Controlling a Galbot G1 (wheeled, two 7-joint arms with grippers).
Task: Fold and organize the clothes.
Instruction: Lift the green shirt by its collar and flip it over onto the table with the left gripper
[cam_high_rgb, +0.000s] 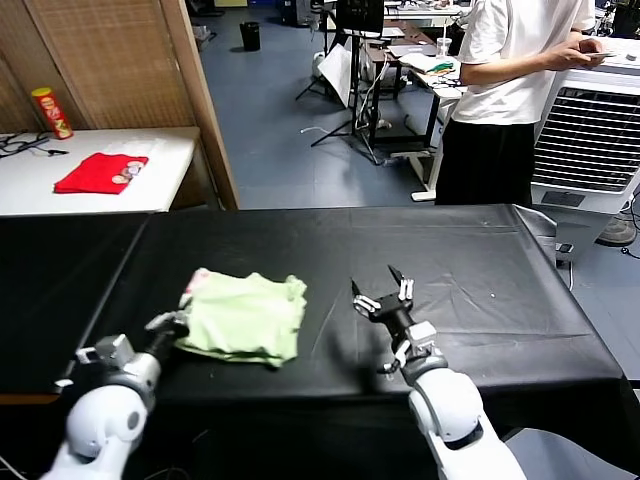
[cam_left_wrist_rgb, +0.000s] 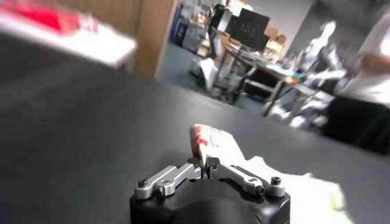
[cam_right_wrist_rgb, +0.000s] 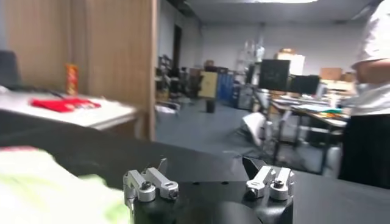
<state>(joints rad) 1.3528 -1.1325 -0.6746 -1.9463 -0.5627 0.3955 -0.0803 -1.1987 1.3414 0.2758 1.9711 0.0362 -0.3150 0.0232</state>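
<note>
My left gripper should pick up the T-shirt by the pinched edge (cam_high_rgb: 188, 308) and turn it over, because the T-shirt lies plain side (cam_high_rgb: 245, 318) up with its red-pink print tucked under.
The clothes, one pale green T-shirt (cam_high_rgb: 245, 316), lie folded in a rough rectangle on the black table (cam_high_rgb: 480, 260), with a red-pink print showing at the far left corner (cam_left_wrist_rgb: 204, 137). My left gripper (cam_high_rgb: 172, 325) is at the shirt's left edge, shut on the cloth, which is pinched between its jaws (cam_left_wrist_rgb: 204, 163). My right gripper (cam_high_rgb: 381, 290) hangs open just right of the shirt, a little above the table, with nothing between its fingers (cam_right_wrist_rgb: 207, 167). The shirt's edge shows blurred in the right wrist view (cam_right_wrist_rgb: 49, 189).
A white side table (cam_high_rgb: 150, 190) at the back left holds a red cloth (cam_high_rgb: 100, 172) and a red can (cam_high_rgb: 51, 112). A person in a white T-shirt (cam_high_rgb: 520, 60) stands behind the table's far right, beside a white fan unit (cam_high_rgb: 590, 140). A wooden partition (cam_high_rgb: 205, 100) rises behind.
</note>
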